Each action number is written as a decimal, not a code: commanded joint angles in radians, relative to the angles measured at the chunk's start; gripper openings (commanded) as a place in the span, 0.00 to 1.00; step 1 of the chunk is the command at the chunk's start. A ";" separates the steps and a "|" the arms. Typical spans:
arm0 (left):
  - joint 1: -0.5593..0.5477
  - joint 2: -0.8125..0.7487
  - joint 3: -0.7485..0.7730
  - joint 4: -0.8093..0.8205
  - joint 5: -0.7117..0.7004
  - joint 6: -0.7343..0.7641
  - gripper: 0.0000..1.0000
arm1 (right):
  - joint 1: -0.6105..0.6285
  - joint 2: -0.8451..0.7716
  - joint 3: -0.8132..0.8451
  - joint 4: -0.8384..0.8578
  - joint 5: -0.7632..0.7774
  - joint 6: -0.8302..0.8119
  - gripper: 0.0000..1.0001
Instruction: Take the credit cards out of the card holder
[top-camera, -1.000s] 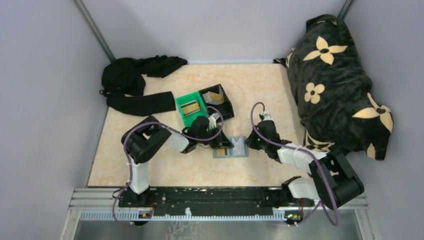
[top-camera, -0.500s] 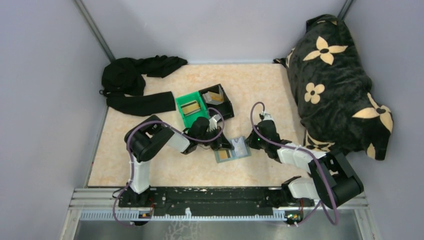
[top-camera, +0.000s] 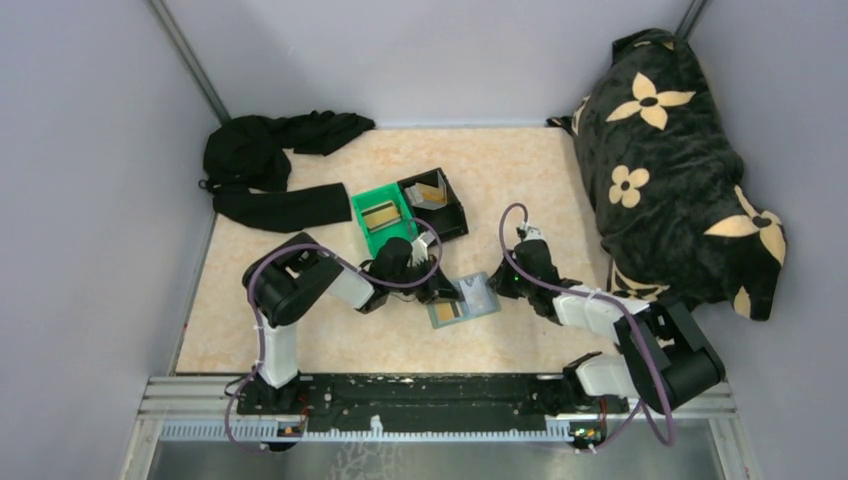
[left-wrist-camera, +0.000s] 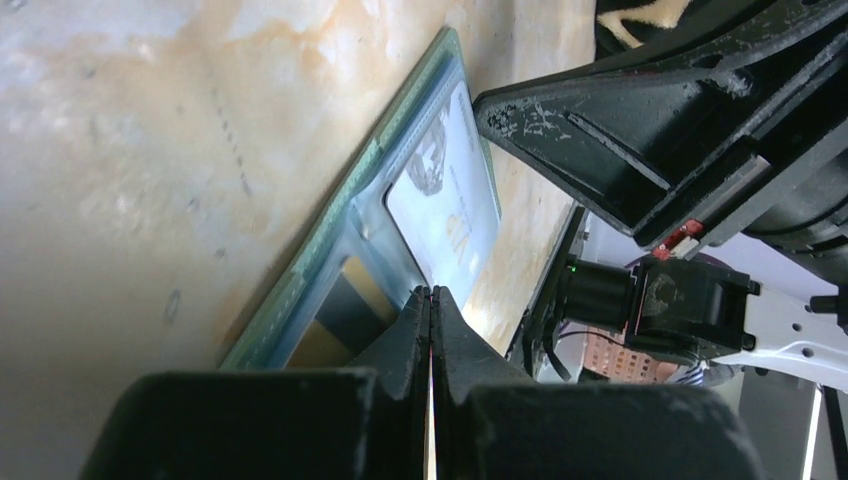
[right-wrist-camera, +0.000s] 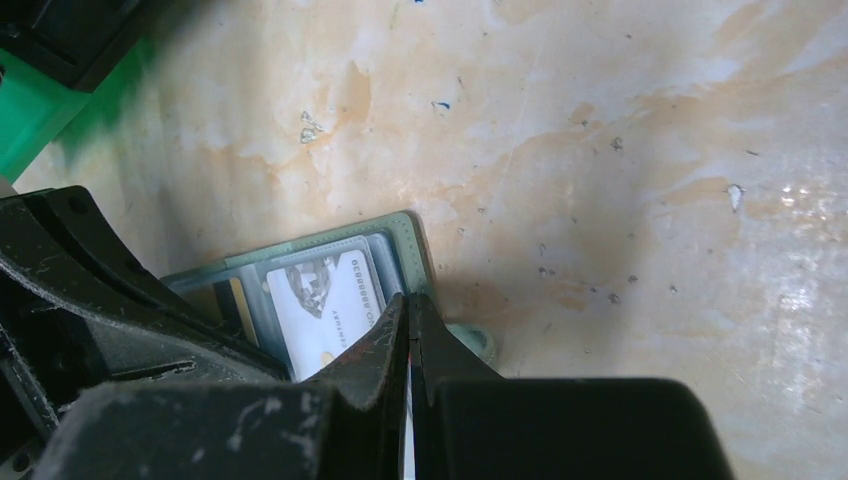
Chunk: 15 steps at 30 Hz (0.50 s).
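The robot's left gripper should open its closed fingers and work one finger against the card's inner edge (left-wrist-camera: 407, 238), because the pale grey card (left-wrist-camera: 447, 190) is lying flat in its pocket.
The grey-blue card holder (top-camera: 466, 301) lies open and flat on the table between the two arms. Its left panel holds a tan-gold credit card (top-camera: 448, 311) with a dark stripe, and its right panel holds a pale grey credit card (top-camera: 481, 294). My left gripper (top-camera: 445, 292) is shut with nothing between its jaws. Its tips (left-wrist-camera: 432, 292) rest at the holder's near edge, between the gold card (left-wrist-camera: 338, 312) and the pale card (left-wrist-camera: 450, 205). My right gripper (top-camera: 497, 286) is also shut and empty, its tips (right-wrist-camera: 408, 298) over the holder's right edge (right-wrist-camera: 412, 245), beside the pale card (right-wrist-camera: 325, 305).
A green bin (top-camera: 380, 217) and a black bin (top-camera: 436, 198), each with a card inside, stand just behind the left gripper. Black clothing (top-camera: 270, 170) lies at the back left. A dark flowered cushion (top-camera: 670, 170) fills the right side.
The left gripper has shut and shifted slightly left. The card holder has turned a little, its left end now nearer the front. The right arm has barely moved.
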 joint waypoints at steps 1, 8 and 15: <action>0.021 -0.065 -0.043 0.029 -0.002 -0.005 0.00 | -0.004 0.058 -0.008 -0.072 -0.045 -0.004 0.00; 0.043 -0.104 -0.089 0.034 0.002 -0.007 0.00 | -0.025 0.087 0.017 -0.064 -0.058 -0.013 0.00; 0.042 -0.074 -0.060 -0.001 0.024 -0.027 0.29 | -0.025 0.048 0.027 -0.087 -0.047 -0.040 0.00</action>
